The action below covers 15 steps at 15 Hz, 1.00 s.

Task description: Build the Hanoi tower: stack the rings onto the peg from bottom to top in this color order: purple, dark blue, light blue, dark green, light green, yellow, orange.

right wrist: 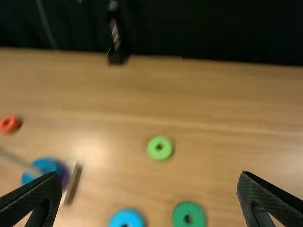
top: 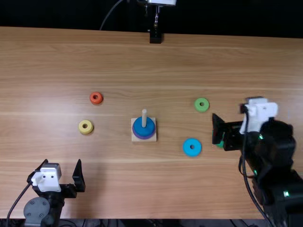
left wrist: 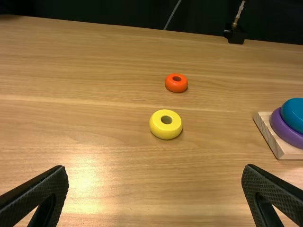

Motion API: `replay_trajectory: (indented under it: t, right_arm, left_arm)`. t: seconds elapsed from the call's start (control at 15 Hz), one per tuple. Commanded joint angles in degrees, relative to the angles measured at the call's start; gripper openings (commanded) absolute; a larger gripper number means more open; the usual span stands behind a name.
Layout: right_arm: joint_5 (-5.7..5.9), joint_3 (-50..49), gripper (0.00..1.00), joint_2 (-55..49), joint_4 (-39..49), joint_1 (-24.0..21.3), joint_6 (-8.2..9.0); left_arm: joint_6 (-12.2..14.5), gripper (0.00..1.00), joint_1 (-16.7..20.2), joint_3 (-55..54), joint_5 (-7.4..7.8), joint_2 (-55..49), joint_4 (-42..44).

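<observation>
The wooden base [top: 153, 138] will move and turn a little when I lower the light blue ring over the peg, because the base stands free all [top: 144, 141] around.
The left gripper [top: 62, 166] stands open over the near left edge; in the left wrist view the left gripper [left wrist: 155, 194] has nothing between its fingers. My right gripper [top: 248, 128] is open at the right, partly covering the dark green ring [top: 220, 144]. In its wrist view, the right gripper [right wrist: 146, 198] has its fingers wide apart, the dark green ring [right wrist: 189, 215] lying beyond them. On the peg [top: 144, 117], the dark blue ring [top: 138, 126] rests on the purple ring [top: 144, 137]. Light blue [top: 192, 147], light green [top: 201, 104], yellow [top: 86, 126] and orange [top: 96, 98] rings lie loose.
The peg's square wooden base [top: 135, 140] stands mid-table, between the loose rings on its left and right. A black stand [top: 155, 37] is at the table's far edge. The right arm [top: 270, 161] spans the table's right side.
</observation>
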Motion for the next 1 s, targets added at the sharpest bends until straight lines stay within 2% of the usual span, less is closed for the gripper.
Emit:
replay_trajectory:
  t: [0.0, 0.07, 0.13, 0.2, 0.27, 0.33, 0.4, 0.53, 0.93]
  right_arm:
    - [0.69, 4.8, 1.0, 6.7, -2.6, 2.6, 0.63]
    - [0.59, 6.2, 1.0, 10.4, -5.8, 3.9, 1.27]
    - [0.59, 7.0, 1.0, 14.1, -9.0, 5.3, 4.75]
    - [0.59, 7.3, 1.0, 17.7, -10.5, 6.0, 9.07]
    - [0.37, 7.2, 1.0, 21.0, -10.6, 6.1, 12.02]
    - [0.16, 6.9, 1.0, 23.2, -10.4, 6.1, 13.71]
    - [0.16, 6.6, 1.0, 24.9, -10.1, 6.4, 14.24]
    - [0.27, 5.3, 1.0, 29.8, -10.1, 6.6, 14.24]
    - [0.59, 1.6, 1.0, 35.5, -10.6, 8.2, 14.45]
  left_arm:
    - [0.1, 1.0, -0.2, -6.4, 0.58, -0.7, -4.4]
    - [0.1, 1.0, -0.2, -6.4, 0.58, -0.7, -4.4]
    - [0.1, 1.0, -0.2, -6.4, 0.58, -0.7, -4.4]
    - [0.2, 1.0, -0.2, -6.4, 0.58, -0.7, -4.4]
    - [0.1, 1.0, -0.2, -6.4, 0.58, -0.7, -4.4]
    - [0.2, 1.0, -0.2, -6.4, 0.58, -0.7, -4.4]
    - [0.1, 1.0, -0.2, -6.4, 0.58, -0.7, -4.4]
    - [0.1, 1.0, -0.2, -6.4, 0.58, -0.7, -4.4]
    - [0.2, 1.0, -0.2, -6.4, 0.58, -0.7, -4.5]
